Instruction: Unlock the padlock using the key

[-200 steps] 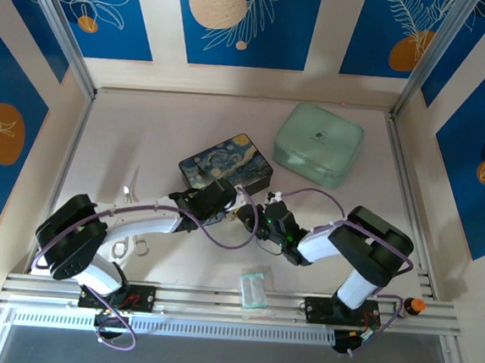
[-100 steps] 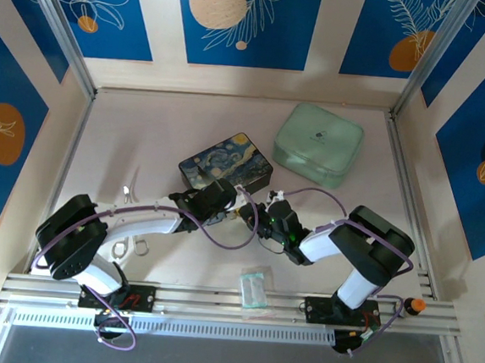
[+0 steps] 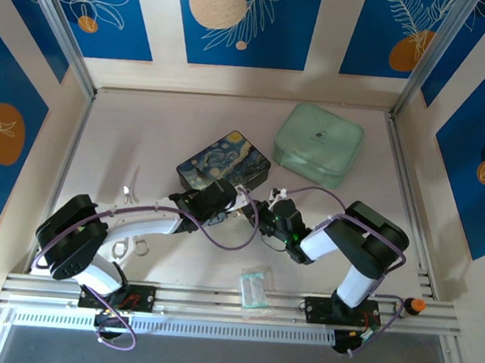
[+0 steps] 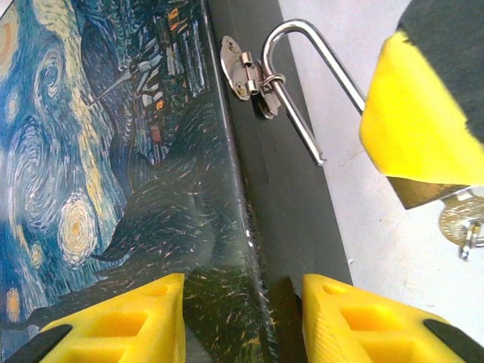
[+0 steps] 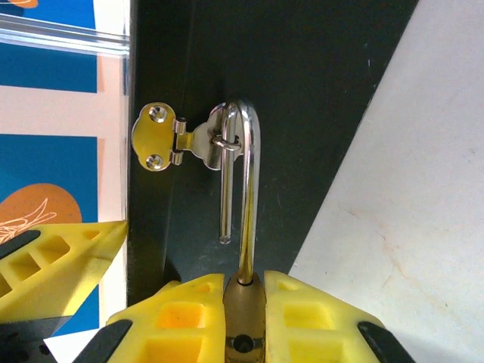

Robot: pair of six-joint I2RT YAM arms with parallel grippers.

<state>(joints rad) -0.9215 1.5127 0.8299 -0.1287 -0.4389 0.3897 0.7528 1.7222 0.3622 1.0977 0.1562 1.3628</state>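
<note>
My right gripper still has the open shackle's bend hooked on the hasp loop point(image 5: 226, 142), so it should slide the shackle's loose end point(image 5: 224, 236) out of the hasp loop before it pulls the padlock away.
The brass padlock point(image 5: 243, 321) is pinched by its body in my shut right gripper point(image 5: 243, 302). Its silver shackle point(image 5: 248, 189) stands open, the free end clear of the body, and still hangs through the hasp loop point(image 5: 225, 141) on the dark front wall of the starry-night box point(image 3: 225, 159). In the left wrist view the padlock point(image 4: 432, 193) peeks out below a right finger point(image 4: 412, 121), with the silver key point(image 4: 458, 224) stuck in its underside. My left gripper point(image 4: 242, 310) is open, its fingers straddling the box's near top edge point(image 4: 249, 249). In the top view both grippers meet at the box's near side, left gripper point(image 3: 213, 198) and right gripper point(image 3: 261, 210).
A pale green case point(image 3: 318, 144) lies behind and to the right of the box. A clear plastic packet point(image 3: 254, 286) sits near the front rail. A pair of silver scissors lies at the left, by the left arm.
The right wrist has edged slightly to the right and back, and the box has turned a little. Both grips look the same.
</note>
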